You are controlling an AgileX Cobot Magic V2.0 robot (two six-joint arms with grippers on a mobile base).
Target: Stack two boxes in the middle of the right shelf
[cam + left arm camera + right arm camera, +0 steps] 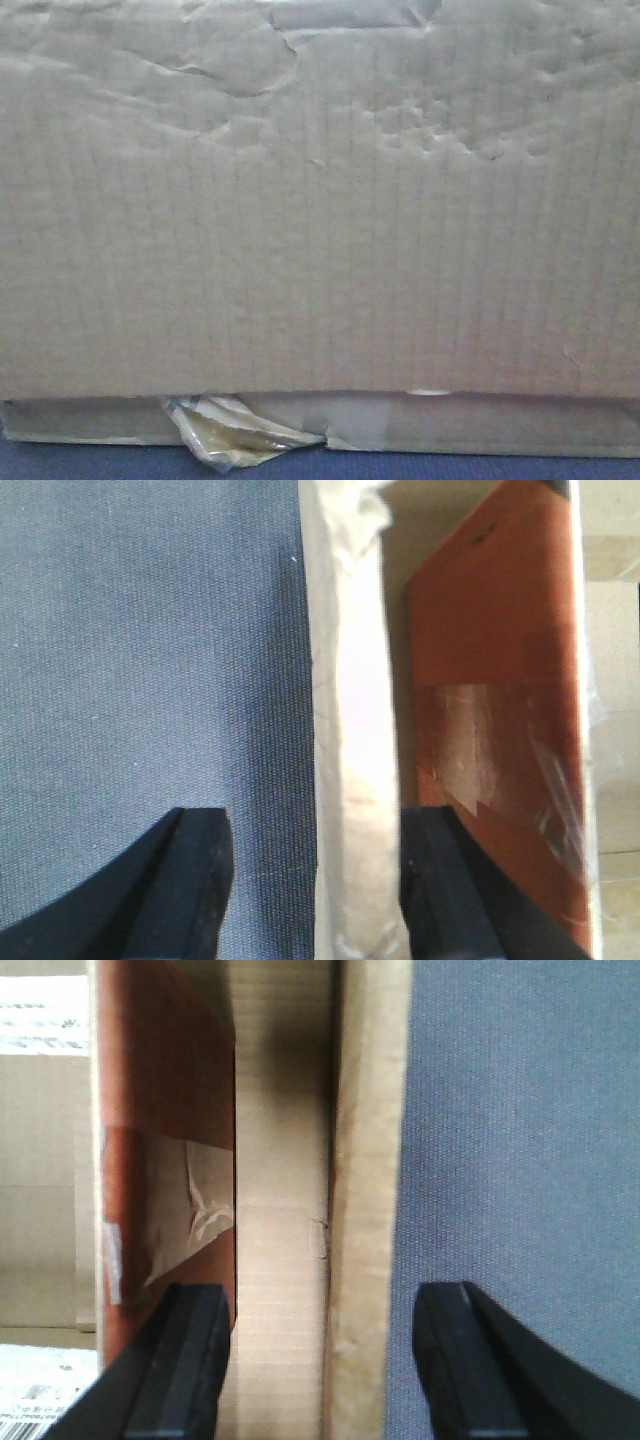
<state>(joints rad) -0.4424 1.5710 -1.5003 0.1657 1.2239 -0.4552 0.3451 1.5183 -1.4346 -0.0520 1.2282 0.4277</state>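
Note:
The red-brown panel (165,1165) has a gap (283,1165) between it and the cardboard box's side, so the panel will slide toward the robot when the robot lifts the cardboard box.
A large cardboard box (320,200) fills the front view, close up, with dented walls and torn tape (230,430) at its lower edge. In the left wrist view my left gripper (315,880) is open and straddles the box's pale upright wall (355,730), with one finger outside over blue cloth and the other inside against a red-brown panel (500,680). In the right wrist view my right gripper (325,1360) is open and straddles the opposite cardboard wall (370,1160), its left finger next to the red-brown panel (165,1080). A second box does not show clearly. No shelf is in view.
Blue woven cloth (150,630) lies under the box on the left side, and it also shows on the right side (520,1110) and as a strip below the box (100,465). Pale cardboard with printed labels (40,1020) lies inside the box.

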